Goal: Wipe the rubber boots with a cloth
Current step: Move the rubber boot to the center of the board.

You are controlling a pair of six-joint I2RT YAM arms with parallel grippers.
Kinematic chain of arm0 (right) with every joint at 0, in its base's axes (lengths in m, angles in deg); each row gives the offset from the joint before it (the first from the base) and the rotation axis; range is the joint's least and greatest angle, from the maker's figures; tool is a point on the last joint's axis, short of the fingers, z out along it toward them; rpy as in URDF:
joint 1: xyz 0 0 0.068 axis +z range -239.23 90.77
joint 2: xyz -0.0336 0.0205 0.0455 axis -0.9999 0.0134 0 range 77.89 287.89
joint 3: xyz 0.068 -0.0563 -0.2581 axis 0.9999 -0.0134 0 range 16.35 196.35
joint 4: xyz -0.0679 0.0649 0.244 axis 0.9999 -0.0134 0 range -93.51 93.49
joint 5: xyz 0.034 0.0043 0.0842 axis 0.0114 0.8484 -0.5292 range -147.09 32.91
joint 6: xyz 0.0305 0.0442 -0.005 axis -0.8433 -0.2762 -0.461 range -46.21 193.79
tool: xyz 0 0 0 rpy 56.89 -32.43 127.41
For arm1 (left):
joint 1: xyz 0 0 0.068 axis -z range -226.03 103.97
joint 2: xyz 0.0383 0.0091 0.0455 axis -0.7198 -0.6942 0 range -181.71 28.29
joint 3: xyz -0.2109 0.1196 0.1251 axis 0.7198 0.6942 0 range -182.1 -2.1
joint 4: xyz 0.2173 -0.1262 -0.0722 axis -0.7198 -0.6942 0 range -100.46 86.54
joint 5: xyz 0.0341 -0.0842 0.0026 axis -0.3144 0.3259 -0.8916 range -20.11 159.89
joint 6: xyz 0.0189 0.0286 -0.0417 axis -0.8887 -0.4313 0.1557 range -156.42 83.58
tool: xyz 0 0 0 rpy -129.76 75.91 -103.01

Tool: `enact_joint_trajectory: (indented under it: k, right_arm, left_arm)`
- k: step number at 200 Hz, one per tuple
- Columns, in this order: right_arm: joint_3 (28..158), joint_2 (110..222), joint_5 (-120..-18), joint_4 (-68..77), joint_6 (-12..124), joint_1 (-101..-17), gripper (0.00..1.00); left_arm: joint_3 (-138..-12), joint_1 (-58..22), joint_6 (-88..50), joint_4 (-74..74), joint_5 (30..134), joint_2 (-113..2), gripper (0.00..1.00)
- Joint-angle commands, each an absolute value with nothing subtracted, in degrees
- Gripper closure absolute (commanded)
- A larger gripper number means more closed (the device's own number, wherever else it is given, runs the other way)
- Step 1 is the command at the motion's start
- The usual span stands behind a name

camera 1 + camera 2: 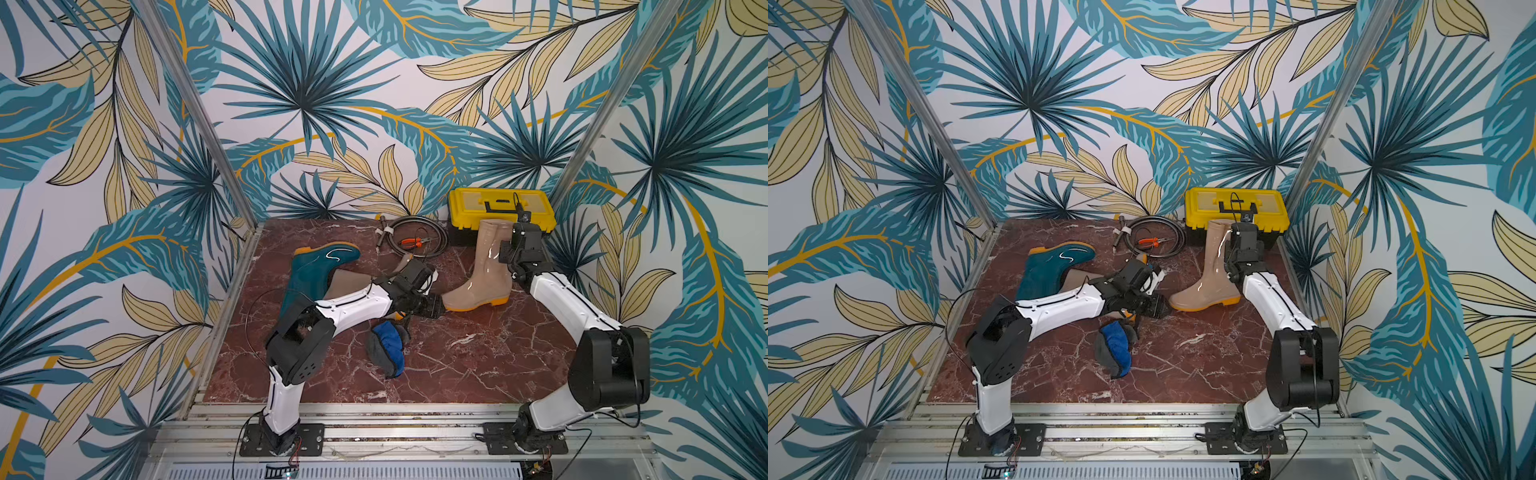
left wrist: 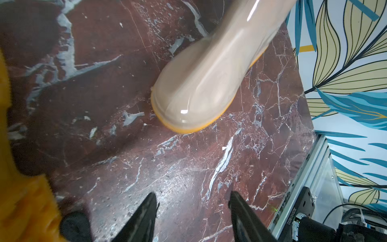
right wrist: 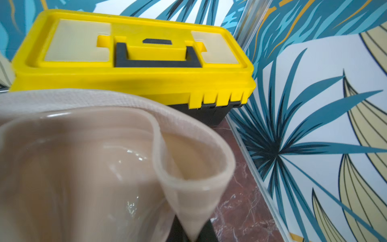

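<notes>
My right gripper should keep moving outward and let go of the boot standing there, as the beige boot's sole point(image 1: 480, 304) faces down toward open marble point(image 3: 241, 167) by the yellow toolbox.
A beige boot point(image 1: 484, 274) stands upright at the back right, toe pointing left; its toe shows in the upper middle of the left wrist view point(image 2: 201, 88). My right gripper point(image 1: 505, 251) is shut on the folded top rim of the beige boot's shaft point(image 3: 188, 188). My left gripper point(image 1: 432, 307) hovers low just left of that toe, open and empty point(image 2: 191, 196). The dark teal boot point(image 1: 316, 270) lies on its side at the back left. Another tan boot point(image 1: 348, 281) lies mostly hidden under my left forearm. The blue cloth point(image 1: 388, 347) lies crumpled on the table in front of my left gripper, untouched.
A yellow toolbox point(image 1: 500, 208) stands right behind the upright boot. A coiled cable with orange pliers point(image 1: 415, 239) lies at the back middle. A blurred orange sole point(image 2: 25, 209) sits close beside my left gripper. Aluminium rails point(image 1: 374, 415) edge the marble table front.
</notes>
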State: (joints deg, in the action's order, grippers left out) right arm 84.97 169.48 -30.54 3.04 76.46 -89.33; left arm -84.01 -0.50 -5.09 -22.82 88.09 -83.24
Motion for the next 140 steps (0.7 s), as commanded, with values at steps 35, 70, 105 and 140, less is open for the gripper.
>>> enact_joint_trajectory:
  k: [35,70,105,140]
  right_arm:
    - [89.2,172.1,-25.9,18.5,79.3,-96.2,1.0]
    - [89.3,174.1,-26.4,18.7,76.4,-98.2,1.0]
    - [87.9,174.5,-29.2,16.9,74.3,-98.4,0.83]
    - [81.9,167.3,-30.8,18.9,71.9,-98.4,0.32]
  left_arm:
    - [-86.4,-0.4,-6.3,-23.4,88.7,-80.6,0.42]
    - [-86.7,-0.3,-5.8,-23.4,88.7,-81.3,0.42]
    - [-85.7,-0.2,-5.7,-23.4,88.3,-80.6,0.42]
    - [-84.7,-0.3,-5.9,-23.3,87.6,-79.6,0.42]
